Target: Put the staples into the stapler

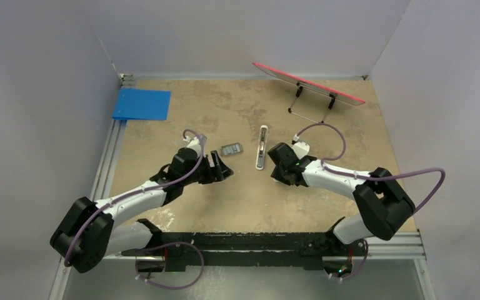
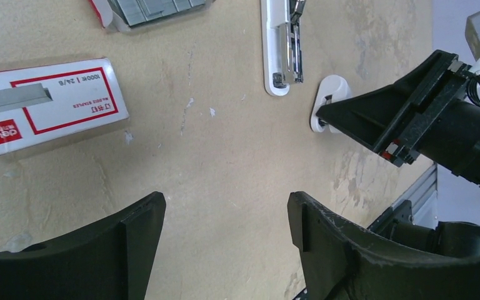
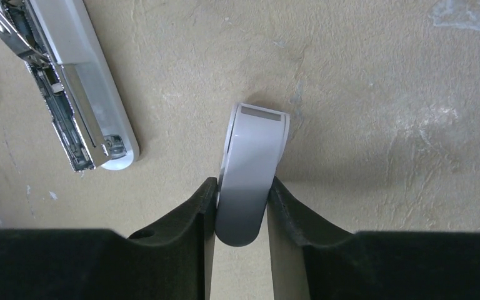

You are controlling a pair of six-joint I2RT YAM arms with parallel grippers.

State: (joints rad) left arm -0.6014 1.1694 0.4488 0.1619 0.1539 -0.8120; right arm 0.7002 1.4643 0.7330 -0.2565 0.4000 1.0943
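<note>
The white piece (image 3: 257, 140) is tilted between the fingers of the robot's right gripper, so the gripper should open them, line up and close squarely on the white piece's rounded end (image 3: 240, 229).
The stapler (image 1: 261, 147) lies near the table's middle, a slim white bar with its metal magazine (image 3: 56, 106) exposed; it also shows at the top of the left wrist view as the stapler (image 2: 274, 56). The staples (image 2: 153, 9), a dark-grey block, sit in a small tray left of it, also visible from above (image 1: 231, 149). Their red-and-white box (image 2: 47, 103) lies flat nearby. My right gripper (image 3: 242, 187) is shut on a short white piece (image 3: 253, 156) lying right of the stapler. My left gripper (image 2: 227, 209) hangs open over bare table.
A blue folder (image 1: 142, 104) lies at the back left. A red-edged board on a wire stand (image 1: 308, 83) stands at the back right. White walls close in three sides, and a metal rail (image 1: 275, 240) runs along the near edge.
</note>
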